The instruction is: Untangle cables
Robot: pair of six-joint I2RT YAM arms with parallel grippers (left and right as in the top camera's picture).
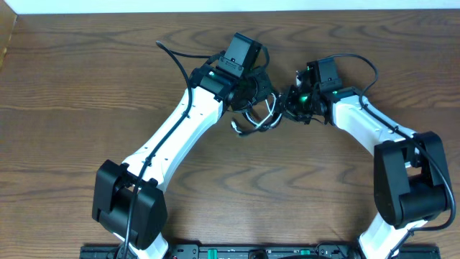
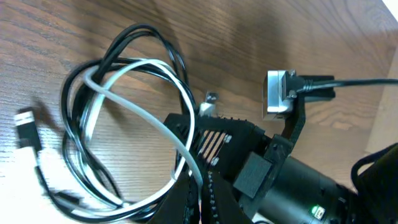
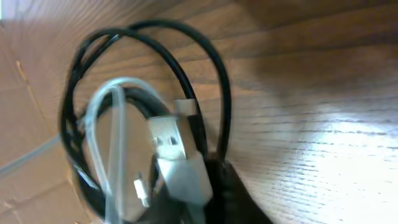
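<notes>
The white cable point(image 2: 140, 112) winds through the black cable's loops point(image 2: 69, 118) and my grippers nearly touch, so my left gripper should retake the white cable and draw it away.
The black cable point(image 2: 134, 37) and the white cable point(image 2: 134, 68) hang looped through each other above the wood table; in the overhead view they form a small bundle point(image 1: 256, 120) between the two arms. My left gripper point(image 2: 200, 196) is shut on the white cable where it runs between the fingers. My right gripper point(image 3: 202, 202) is shut around the white cable's USB plug point(image 3: 177, 155), with the black cable's loop point(image 3: 186, 37) hanging beyond it. A loose plug end point(image 2: 25, 123) lies at the left. From overhead the left gripper point(image 1: 263, 103) and the right gripper point(image 1: 289, 108) nearly touch.
The right arm's wrist camera point(image 2: 278, 93) and its thick black lead point(image 2: 354, 82) stand close behind the cables. The wood table point(image 1: 86, 86) stretches out on all sides. A pale wall edge runs along the far side point(image 1: 215, 6).
</notes>
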